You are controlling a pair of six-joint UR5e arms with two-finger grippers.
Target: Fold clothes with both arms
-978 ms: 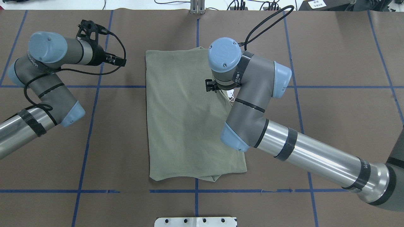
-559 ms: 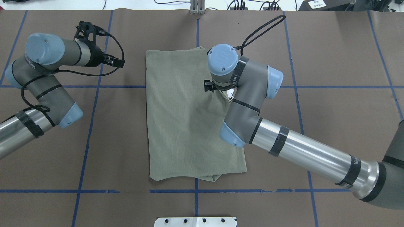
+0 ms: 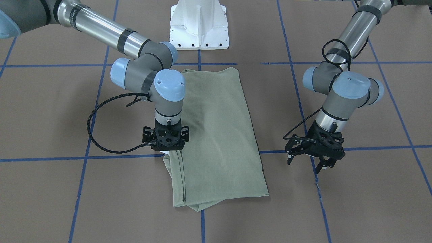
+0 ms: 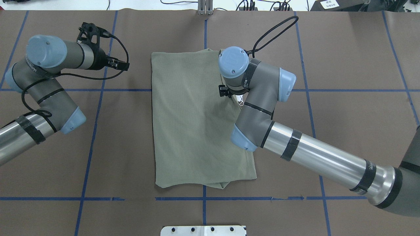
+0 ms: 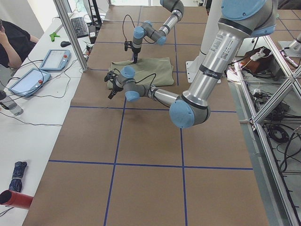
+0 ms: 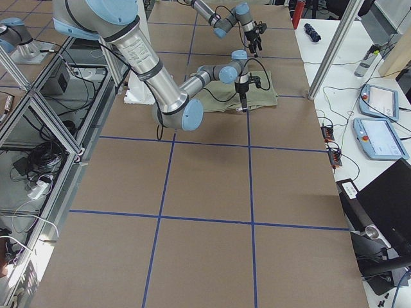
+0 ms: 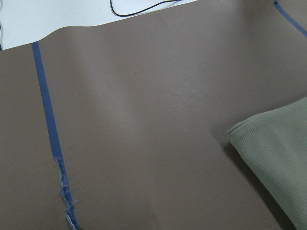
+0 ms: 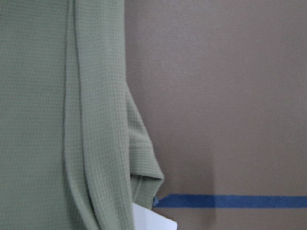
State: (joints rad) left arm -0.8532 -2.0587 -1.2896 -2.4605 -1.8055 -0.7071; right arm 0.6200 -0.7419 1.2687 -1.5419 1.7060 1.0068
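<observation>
The shirt's long edge (image 3: 178, 182) is bunched inward, so my right gripper should pull it back over the lower layer (image 3: 167, 162) and straighten it before the next fold.
The clothes are a pale green knit shirt (image 4: 190, 124), folded into a long rectangle in the middle of the brown table; it also shows in the front view (image 3: 219, 135). My right gripper (image 3: 167, 148) points straight down over the shirt's right edge near its far end (image 4: 224, 92). I cannot tell whether it is open or shut. A white hang tag (image 4: 239, 97) peeks out beside it, also in the right wrist view (image 8: 151, 220). My left gripper (image 3: 322, 166) hovers open over bare table, well left of the shirt (image 4: 123, 64).
Blue tape lines (image 4: 95, 98) grid the brown table cover. The white pedestal base (image 3: 199, 23) stands at the robot's side of the table. An aluminium post (image 4: 205, 8) stands at the far edge. A side table with tablets (image 5: 51, 61) and a seated person (image 5: 11, 40) lies beyond.
My right wrist has shifted slightly rightward toward the shirt's right edge. The left arm has drawn back a little to the left. The shirt lies unchanged.
</observation>
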